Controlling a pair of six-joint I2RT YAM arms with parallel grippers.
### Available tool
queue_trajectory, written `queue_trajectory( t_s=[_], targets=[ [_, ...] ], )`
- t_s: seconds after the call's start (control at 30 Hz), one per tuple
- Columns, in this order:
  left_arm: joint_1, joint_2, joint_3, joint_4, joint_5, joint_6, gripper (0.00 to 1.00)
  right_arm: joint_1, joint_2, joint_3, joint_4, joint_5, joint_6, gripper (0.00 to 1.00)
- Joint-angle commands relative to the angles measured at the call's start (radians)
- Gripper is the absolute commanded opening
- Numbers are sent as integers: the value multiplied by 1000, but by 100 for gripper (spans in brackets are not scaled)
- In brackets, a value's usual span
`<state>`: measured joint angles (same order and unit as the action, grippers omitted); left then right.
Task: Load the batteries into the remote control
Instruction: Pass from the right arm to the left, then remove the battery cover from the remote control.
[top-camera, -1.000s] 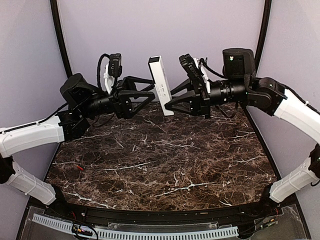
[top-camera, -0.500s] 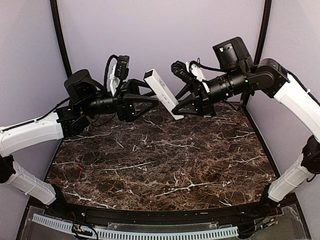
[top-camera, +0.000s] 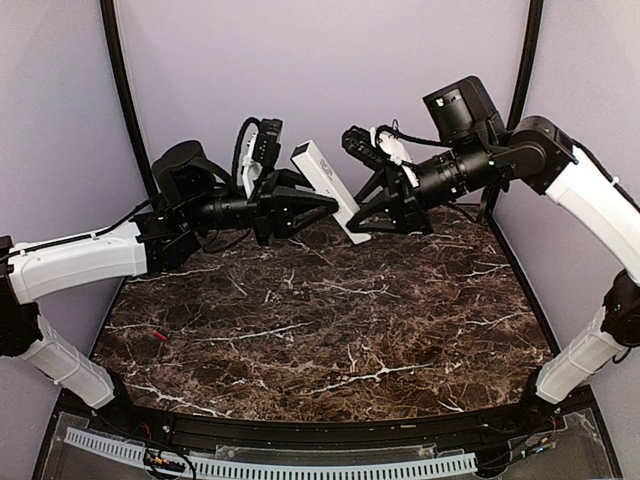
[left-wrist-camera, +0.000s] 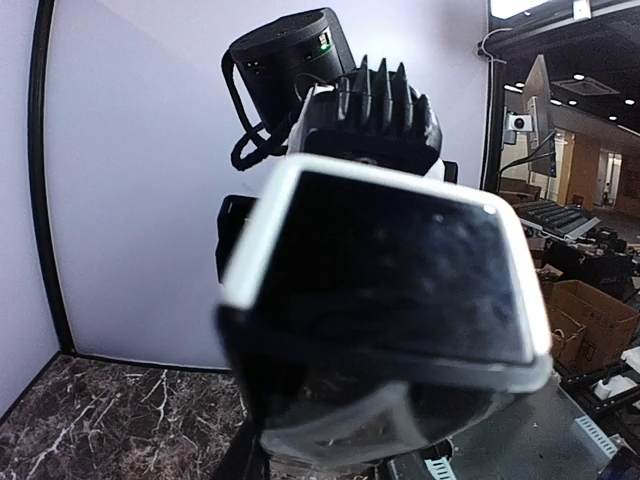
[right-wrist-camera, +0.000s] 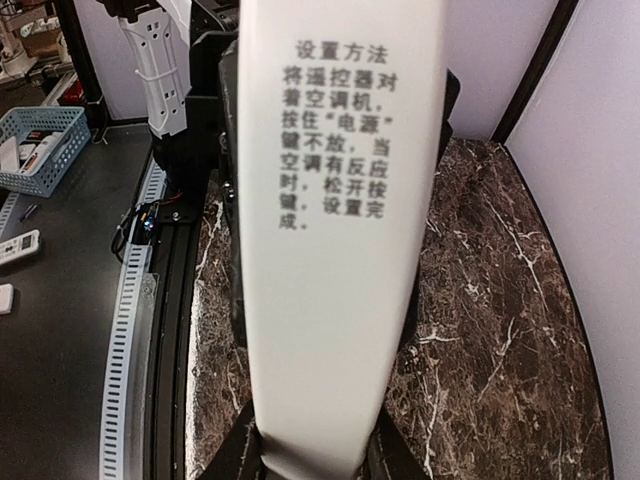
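My right gripper needs to open, because it is clamping the remote control's whole lower end (top-camera: 357, 237). It should then pinch only the cover's edge there to pull the cover off.
The remote control (top-camera: 325, 182), a slim white bar, hangs tilted in the air above the back of the table. My right gripper (top-camera: 356, 222) is shut on its lower end; in the right wrist view its white back with printed text (right-wrist-camera: 335, 260) fills the middle, rising from my right gripper (right-wrist-camera: 315, 452). My left gripper (top-camera: 322, 203) has its fingers closed in on the remote from the left. In the left wrist view the remote's dark end (left-wrist-camera: 390, 265) partly hides my right gripper (left-wrist-camera: 360, 400). One small red battery (top-camera: 160, 337) lies on the table at the left.
The dark marbled table (top-camera: 350, 330) is walled by purple panels at the back and sides. A white slotted cable rail (top-camera: 270, 465) runs along the near edge. Off the table, a blue basket (right-wrist-camera: 40, 150) shows in the right wrist view.
My left arm has moved right to the remote and its jaws have narrowed onto it. My right arm tilted the remote's top leftward a second ago, then stayed put.
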<state>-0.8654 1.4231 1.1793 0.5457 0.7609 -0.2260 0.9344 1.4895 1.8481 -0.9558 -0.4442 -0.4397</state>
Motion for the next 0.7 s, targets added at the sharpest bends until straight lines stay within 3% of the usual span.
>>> queue_trajectory(
  t_s=[0.0,0.03,0.13,0.23,0.37,0.43,0.5,0.57,0.67],
  targets=[
    [-13,11,28,43,22,-51,11,14,-7,18,41,-42,-47,0],
    [-13,13,25,68,24,-60,3,13,-12,13,45,-45,-49,0],
    [-14,9,-6,139,12,-127,0,14,-44,-20,95,-29,-52,2],
    [-14,0,-27,212,-62,-236,0,14,-122,-133,232,25,-66,59],
    [-14,-8,-25,275,-145,-383,0,14,-316,-444,660,93,-158,89],
    [-14,1,-31,332,-154,-447,0,14,-401,-638,966,66,-257,91],
    [-14,13,-31,375,-154,-486,0,14,-438,-799,1193,-33,-437,87],
    [-14,32,-20,385,-145,-513,0,13,-428,-886,1343,-95,-572,83],
    [-14,46,-6,397,-121,-542,0,14,-356,-873,1449,-53,-548,84]
  ],
)
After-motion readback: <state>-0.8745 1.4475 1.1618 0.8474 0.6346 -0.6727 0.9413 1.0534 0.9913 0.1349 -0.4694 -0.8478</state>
